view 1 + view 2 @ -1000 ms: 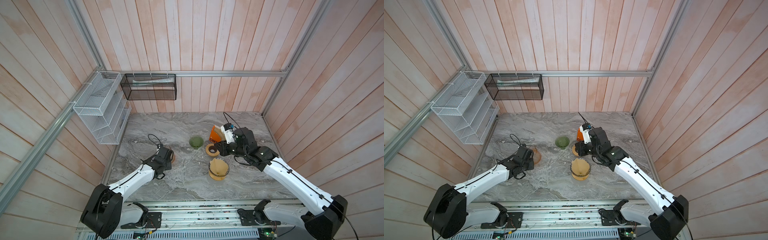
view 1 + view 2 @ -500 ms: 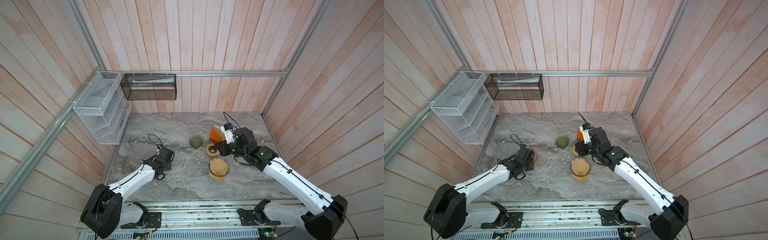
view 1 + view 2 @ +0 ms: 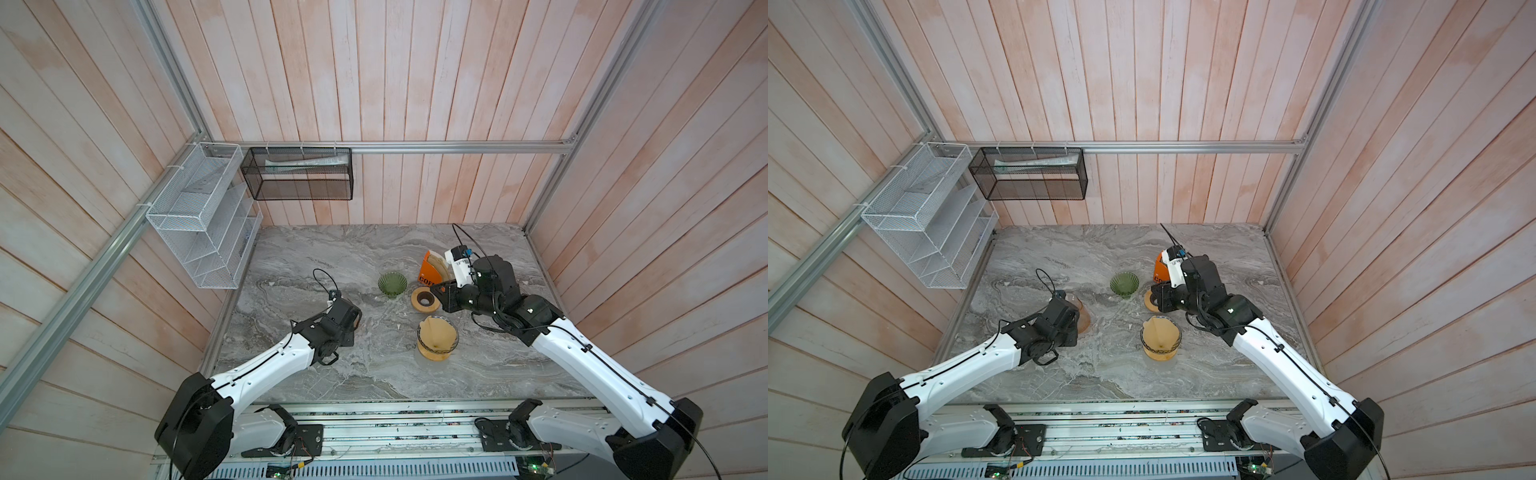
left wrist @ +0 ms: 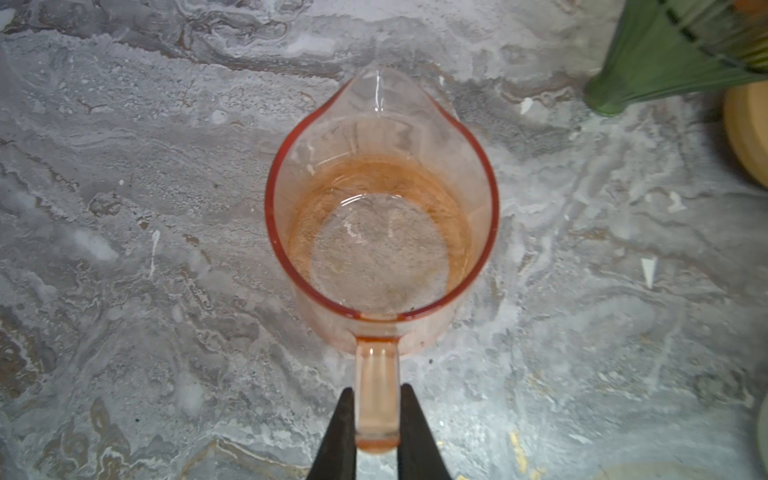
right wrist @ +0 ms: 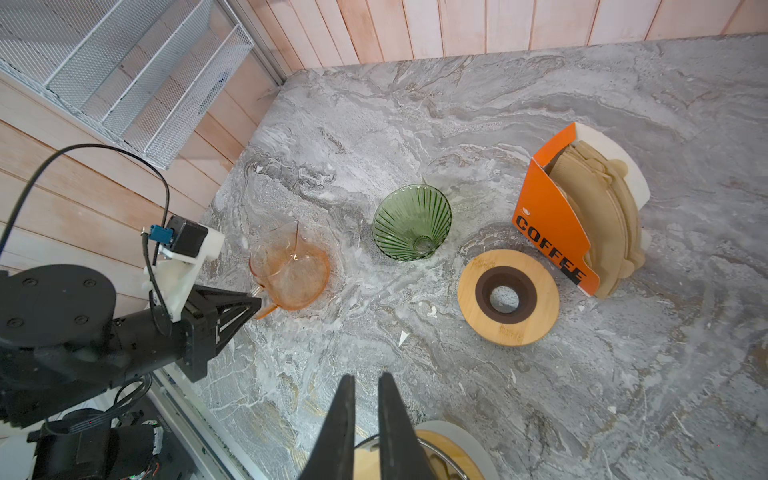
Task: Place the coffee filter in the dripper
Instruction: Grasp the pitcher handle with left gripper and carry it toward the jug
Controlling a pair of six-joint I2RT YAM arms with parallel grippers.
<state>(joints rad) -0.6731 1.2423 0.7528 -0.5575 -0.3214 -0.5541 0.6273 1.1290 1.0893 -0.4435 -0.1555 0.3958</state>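
My left gripper is holding the pink pitcher (image 4: 380, 248) upright and the marble (image 3: 1113, 349) nearer my base is open, so it should next move the pitcher back there, away from the glass cone.
A green ribbed glass dripper (image 3: 392, 284) (image 5: 411, 222) stands mid-table with nothing in it. Brown coffee filters (image 5: 598, 216) are stacked in an orange box (image 3: 430, 268) behind a wooden ring (image 5: 509, 297). One opened filter (image 3: 436, 338) (image 3: 1160, 336) sits in a clear glass cone on a wooden base nearer the front. My right gripper (image 5: 367, 376) (image 3: 434, 289) hovers shut above that cone's far rim, holding nothing. My left gripper (image 4: 377, 388) (image 3: 1073, 316) is shut on the handle of a pink glass pitcher (image 4: 380, 208) (image 3: 1082, 316), which stands on the table.
The marble table (image 3: 324, 257) is walled by wooden panels on three sides. A white wire rack (image 3: 199, 216) hangs on the left wall and a black mesh basket (image 3: 299, 174) on the back wall. The green dripper (image 4: 665, 54) stands close beyond the pitcher's spout.
My left gripper has moved right, taking the pitcher along by its handle. The right arm has shifted slightly to the right, and the other objects have not moved.
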